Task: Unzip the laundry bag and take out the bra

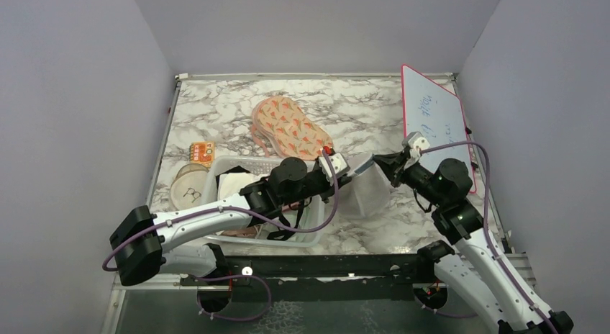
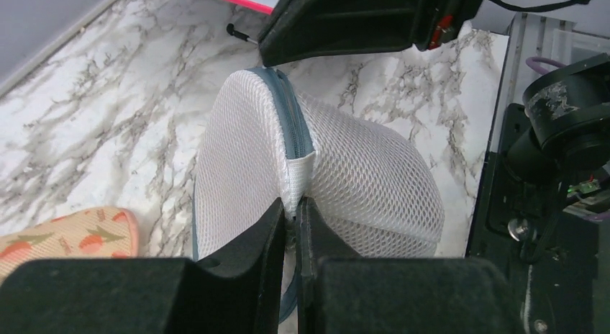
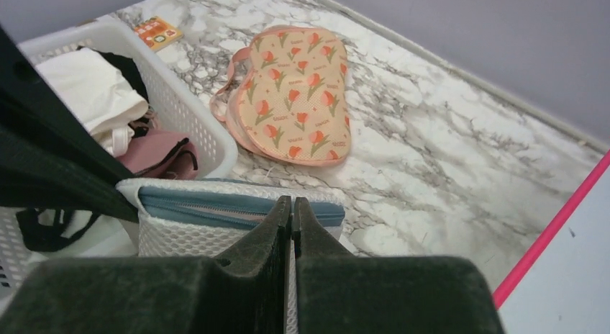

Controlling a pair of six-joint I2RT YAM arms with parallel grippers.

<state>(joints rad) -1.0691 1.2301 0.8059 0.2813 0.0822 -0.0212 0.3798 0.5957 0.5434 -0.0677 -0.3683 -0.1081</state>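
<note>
The robot's left gripper is holding the laundry bag's mesh fold (image 2: 295, 177) beyond the end of the zipper strip, so it should open and grip the zipper strip (image 2: 280, 93) next to the right gripper's fingers.
The laundry bag (image 1: 368, 196), a white mesh cylinder with grey-blue piping, hangs above the marble table between my two grippers. My left gripper (image 2: 293, 206) is shut on a fold of the mesh beside the piping (image 2: 291, 125); in the top view it (image 1: 351, 170) is at the bag's left top. My right gripper (image 3: 291, 204) is shut on the bag's grey-blue zipper strip (image 3: 208, 208); the pull is hidden by the fingers. A narrow gap shows in the zipper left of the fingers. The dark red bra is not in view.
A white slatted basket (image 1: 288, 242) stands left of the bag, holding a white cloth (image 3: 86, 96) and a dusty pink garment (image 3: 155, 152). A peach tulip-print pouch (image 1: 291, 127) lies behind. A pink-edged whiteboard (image 1: 435, 122) leans at the right. An orange packet (image 1: 202, 152) sits at the left.
</note>
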